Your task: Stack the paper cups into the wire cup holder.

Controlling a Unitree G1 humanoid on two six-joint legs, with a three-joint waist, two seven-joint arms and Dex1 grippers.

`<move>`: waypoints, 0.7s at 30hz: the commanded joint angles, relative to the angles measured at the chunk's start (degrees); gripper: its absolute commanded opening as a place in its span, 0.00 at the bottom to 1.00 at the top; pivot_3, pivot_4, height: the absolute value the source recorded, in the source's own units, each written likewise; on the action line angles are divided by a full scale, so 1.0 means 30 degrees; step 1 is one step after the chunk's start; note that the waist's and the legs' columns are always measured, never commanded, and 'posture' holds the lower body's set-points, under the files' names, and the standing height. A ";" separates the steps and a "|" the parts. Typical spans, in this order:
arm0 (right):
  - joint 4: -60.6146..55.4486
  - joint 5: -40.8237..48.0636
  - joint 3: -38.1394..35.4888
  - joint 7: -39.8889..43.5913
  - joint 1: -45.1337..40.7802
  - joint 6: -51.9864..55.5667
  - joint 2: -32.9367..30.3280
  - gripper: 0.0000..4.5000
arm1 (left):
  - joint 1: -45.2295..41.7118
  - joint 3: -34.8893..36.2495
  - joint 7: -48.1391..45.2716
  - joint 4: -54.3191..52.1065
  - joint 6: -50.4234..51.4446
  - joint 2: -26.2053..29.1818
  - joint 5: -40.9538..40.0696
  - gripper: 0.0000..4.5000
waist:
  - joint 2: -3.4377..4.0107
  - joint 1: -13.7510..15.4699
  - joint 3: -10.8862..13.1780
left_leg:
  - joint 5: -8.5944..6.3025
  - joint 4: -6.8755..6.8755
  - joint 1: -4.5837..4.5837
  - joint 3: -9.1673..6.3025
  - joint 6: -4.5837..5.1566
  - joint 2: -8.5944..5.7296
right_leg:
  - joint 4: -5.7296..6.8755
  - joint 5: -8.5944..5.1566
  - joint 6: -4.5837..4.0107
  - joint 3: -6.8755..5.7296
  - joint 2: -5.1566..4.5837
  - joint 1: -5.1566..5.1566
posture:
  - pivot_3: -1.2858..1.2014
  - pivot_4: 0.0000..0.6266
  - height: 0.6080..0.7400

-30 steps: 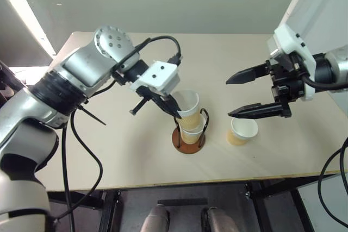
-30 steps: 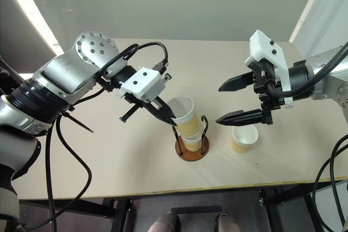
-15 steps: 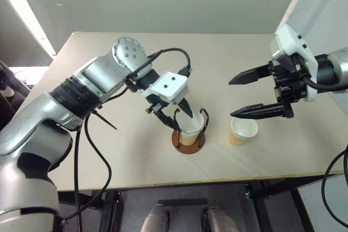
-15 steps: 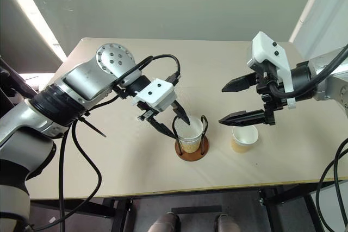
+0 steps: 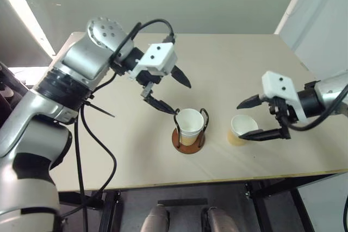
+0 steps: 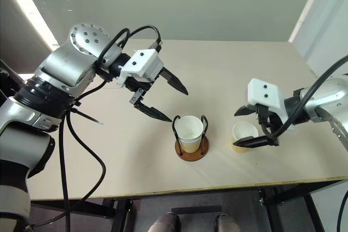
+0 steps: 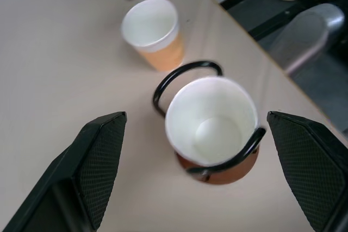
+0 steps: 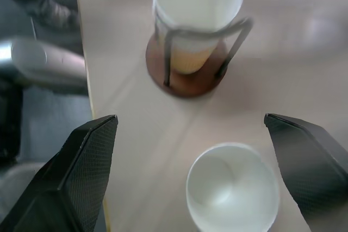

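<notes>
The holder's cup (image 5: pixel 190 123) is empty, wide open and narrower toward the bottom. The loose paper cup (image 5: pixel 241 129) will sink in almost to its rim when I lower it.
The wire cup holder (image 5: pixel 187 143), a reddish-brown disc with black wire loops, stands at the middle of the table. A tan paper cup (image 5: pixel 189 124) sits upright inside it, white mouth up; what lies under it is hidden. My left gripper (image 5: pixel 182 99) hangs open just up and left of the holder, nothing between its fingers (image 7: pixel 98 156). A second paper cup (image 5: pixel 241 129) stands upright on the table right of the holder. My right gripper (image 6: pixel 234 129) is open, both fingers still above that cup without touching it. The loose cup (image 8: pixel 234 189) stands below the right fingers (image 8: pixel 89 167).
The beige table (image 5: pixel 125 150) has bare room to the left and behind the holder. Its front edge runs close below the holder and the loose cup. A white wall panel (image 5: pixel 321 20) rises at the far right.
The left gripper pushed its cup down into the holder, opened, let go and drew back up and left. The right gripper, open throughout, came down to above the loose cup.
</notes>
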 commanded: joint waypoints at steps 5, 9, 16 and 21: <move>0.0157 -0.3008 0.1467 0.0240 0.1209 -0.2592 0.0075 1.00 | 0.1707 0.3776 -0.0554 -0.2229 0.2149 0.1357 0.0649 0.99 | 0.0001 -0.0086 -0.0001 | -0.0006 0.0035 0.0005 0.0012 0.0010 0.0000 | 0.0003 0.0008 0.0019 0.0017 0.0004 0.0008 | 0.52 0.24 1.00; 0.1105 -0.5047 0.2618 0.0258 0.1687 -0.4098 0.0419 1.00 | 0.3005 0.5107 -0.0245 -0.3557 0.3397 0.1646 0.1052 0.99 | 0.0003 -0.0053 -0.0002 | -0.0030 0.0101 0.0023 0.0003 0.0051 -0.0001 | 0.0001 0.0011 0.0023 0.0014 0.0004 0.0062 | 0.52 0.24 1.00; 0.3549 -0.8440 0.4429 0.0733 0.1510 -0.6666 0.1371 1.00 | 0.4399 0.6390 -0.0162 -0.5187 0.4483 0.1696 0.1940 0.99 | 0.0002 -0.0077 -0.0002 | -0.0032 0.0129 0.0053 0.0008 0.0057 -0.0003 | 0.0019 0.0027 0.0023 0.0021 -0.0005 0.0085 | 0.52 0.24 1.00; 0.4179 -0.9098 0.4198 0.1050 0.1222 -0.6898 0.2419 0.71 | 0.5538 0.7281 0.0213 -0.6071 0.4958 0.1890 0.2264 1.00 | 0.0016 -0.0140 -0.0010 | -0.0037 0.0116 0.0071 0.0016 0.0064 -0.0001 | 0.0025 0.0032 0.0011 0.0022 -0.0004 0.0087 | 0.52 0.24 1.00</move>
